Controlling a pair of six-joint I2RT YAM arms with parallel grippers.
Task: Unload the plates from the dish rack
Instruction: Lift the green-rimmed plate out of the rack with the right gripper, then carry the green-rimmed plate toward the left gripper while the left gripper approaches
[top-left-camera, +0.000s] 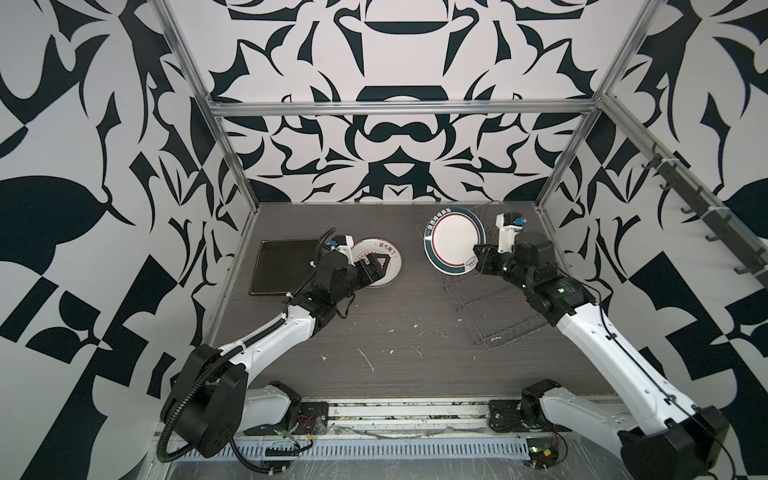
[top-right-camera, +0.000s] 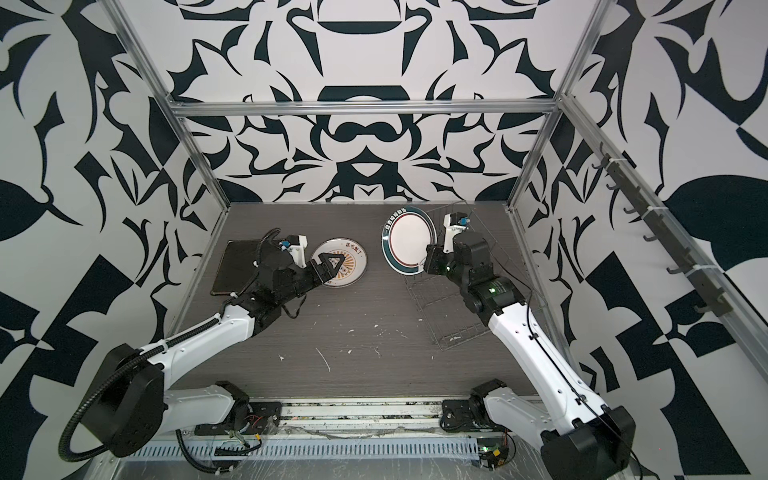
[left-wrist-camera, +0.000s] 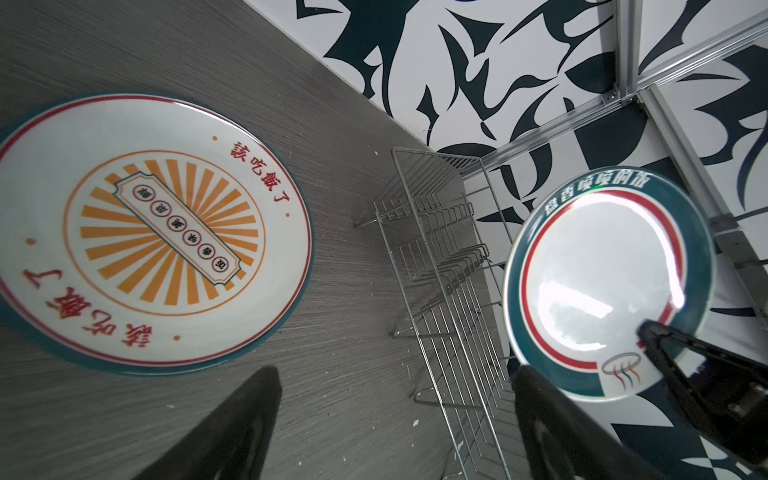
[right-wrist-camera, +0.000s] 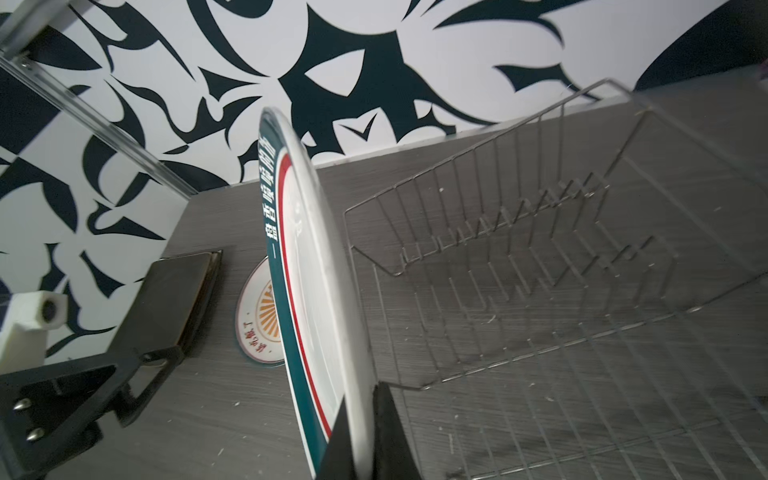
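Note:
The teal plate's rim (top-left-camera: 429, 239) across from my right gripper is free, so my left gripper should keep moving toward that rim (top-left-camera: 428, 245) until its fingers are around it, then close.
My right gripper (top-left-camera: 482, 254) is shut on the lower rim of a round white plate with a teal and red banded rim (top-left-camera: 455, 241). It holds the plate on edge above the far left end of the silver wire dish rack (top-left-camera: 500, 303). In the right wrist view the two jaws pinch the plate (right-wrist-camera: 316, 270) from both faces, and the rack (right-wrist-camera: 540, 257) has bare tines. My left gripper (top-left-camera: 380, 266) hangs open over a round plate with an orange sunburst (top-left-camera: 392, 253) that lies flat on the table. A glossy black square plate (top-left-camera: 282, 266) lies left of it.
The dark wood-grain table (top-left-camera: 395, 332) carries small white crumbs near its front half. Aluminium frame posts (top-left-camera: 232, 149) and patterned walls close in the back and sides. A rail with hooks (top-left-camera: 698, 208) runs along the right wall.

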